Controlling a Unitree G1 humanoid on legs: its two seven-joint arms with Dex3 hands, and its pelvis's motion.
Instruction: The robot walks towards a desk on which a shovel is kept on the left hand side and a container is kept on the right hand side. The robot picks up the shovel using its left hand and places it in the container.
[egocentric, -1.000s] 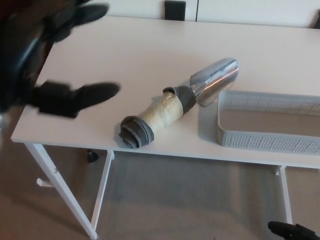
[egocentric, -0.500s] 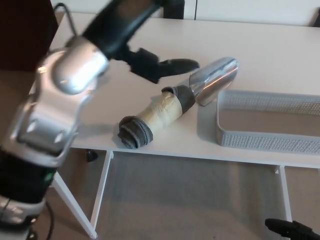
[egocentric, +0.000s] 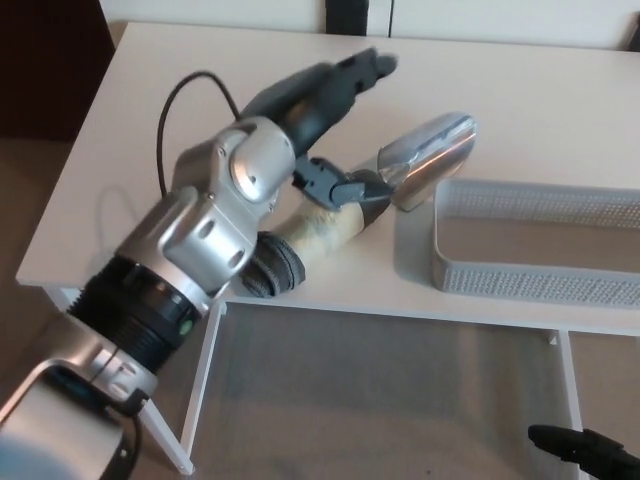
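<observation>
Tape is wound around the beige handle (egocentric: 328, 228) next to the layered grey cuff (egocentric: 273, 265). The grey cuff will therefore stay rolled and come along with the shovel when I lift it.
The shovel lies on the white desk (egocentric: 560, 90), its shiny metal scoop (egocentric: 432, 158) pointing up and right, its tape-wrapped beige handle (egocentric: 325, 228) ending in a grey cuff (egocentric: 275, 268) near the front edge. My left hand (egocentric: 325, 95) reaches in from the lower left over the handle, fingers spread and open; the thumb (egocentric: 340, 187) sits just above the handle's grey collar. Nothing is held. A grey mesh container (egocentric: 540, 243) stands right of the scoop, empty. The tip of my right hand (egocentric: 585, 452) shows at the bottom right, below the desk.
The left forearm (egocentric: 170, 290) covers part of the desk's front edge and part of the handle. A black object (egocentric: 350, 15) stands behind the desk's far edge. White desk legs (egocentric: 200, 400) and beige floor lie below.
My left arm has swung in from the left and come down over the shovel's handle, its hand now spread above it. The shovel and the container have not moved.
</observation>
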